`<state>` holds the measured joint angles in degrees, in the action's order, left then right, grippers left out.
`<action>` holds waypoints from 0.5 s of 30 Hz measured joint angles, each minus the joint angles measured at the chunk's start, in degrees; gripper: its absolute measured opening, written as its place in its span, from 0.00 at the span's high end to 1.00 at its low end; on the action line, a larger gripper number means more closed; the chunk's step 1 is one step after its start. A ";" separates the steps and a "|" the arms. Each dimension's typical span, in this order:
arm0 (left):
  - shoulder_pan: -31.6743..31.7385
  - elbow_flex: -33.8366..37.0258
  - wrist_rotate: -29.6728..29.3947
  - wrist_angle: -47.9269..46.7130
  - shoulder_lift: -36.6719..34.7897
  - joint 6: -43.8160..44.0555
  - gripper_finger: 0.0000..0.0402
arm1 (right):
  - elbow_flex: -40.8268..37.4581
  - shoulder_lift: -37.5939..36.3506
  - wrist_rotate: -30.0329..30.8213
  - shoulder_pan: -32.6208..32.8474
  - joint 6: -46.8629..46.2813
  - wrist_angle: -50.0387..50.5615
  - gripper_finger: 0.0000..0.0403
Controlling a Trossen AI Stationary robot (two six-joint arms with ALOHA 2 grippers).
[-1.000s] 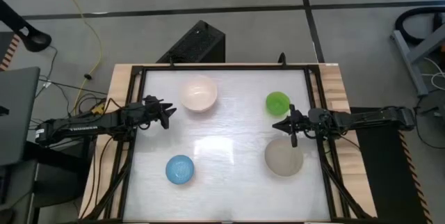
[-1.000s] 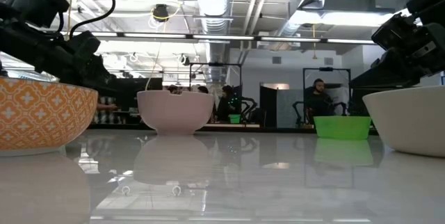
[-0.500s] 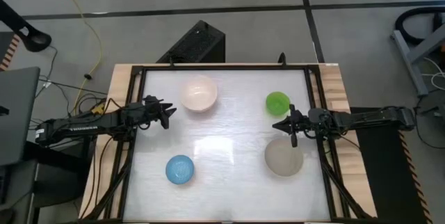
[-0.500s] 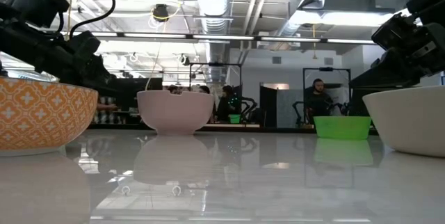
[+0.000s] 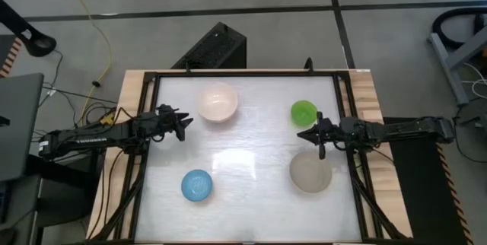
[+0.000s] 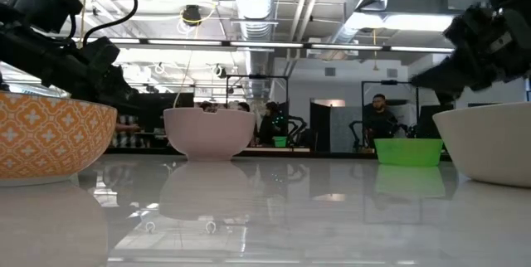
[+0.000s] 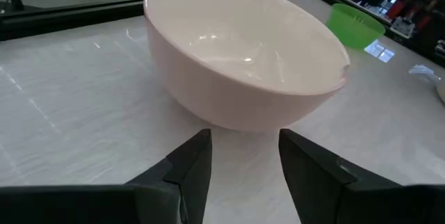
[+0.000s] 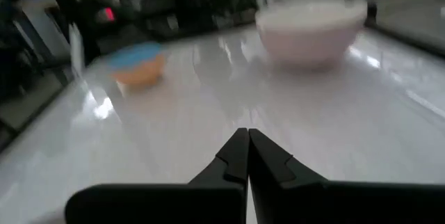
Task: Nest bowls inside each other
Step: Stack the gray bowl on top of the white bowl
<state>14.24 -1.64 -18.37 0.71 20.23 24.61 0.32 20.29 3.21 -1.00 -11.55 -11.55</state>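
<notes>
My right gripper is closed and points level past the grey-beige bowl (image 5: 310, 173). It should move back, open and tilt down over the rim (image 5: 314, 151) that faces the green bowl.
Four bowls stand apart, each upright on its base on the white table (image 5: 251, 161). The cream-white bowl (image 5: 218, 102) is far left, the small green bowl (image 5: 303, 112) far right, the grey-beige bowl (image 5: 310, 173) near right. The light blue bowl (image 5: 197, 186), orange-patterned outside (image 6: 50, 138), is near left. My left gripper (image 5: 184, 125) is open and hangs above the table just short of the cream-white bowl (image 7: 243, 57), touching nothing. My right gripper (image 5: 302, 136) is shut (image 8: 247, 132) and empty, between the green and grey-beige bowls near the right edge.
A black frame rail (image 5: 148, 146) runs round the table on wooden side boards. The table's middle (image 5: 251, 146) lies free between the bowls. A black box (image 5: 217, 47) stands beyond the far edge. People show in the room behind (image 6: 380, 122).
My right gripper has tipped its fingers upward a little and stays shut. The bowls and my left arm have kept still.
</notes>
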 joint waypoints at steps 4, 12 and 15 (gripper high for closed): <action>0.00 0.01 0.00 0.00 -0.02 0.00 0.61 | 1.75 0.01 0.75 -1.10 0.00 -7.20 0.93; 0.00 0.01 0.02 0.00 -0.02 0.01 0.61 | 9.29 1.26 -13.47 0.24 0.19 -12.47 0.93; 0.00 0.01 0.00 0.00 -0.02 -0.01 0.61 | 14.03 4.59 -15.15 4.13 -0.09 -6.86 0.90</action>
<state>14.24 -1.63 -18.37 0.71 20.21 24.60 14.34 24.89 -11.94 3.13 -11.64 -18.41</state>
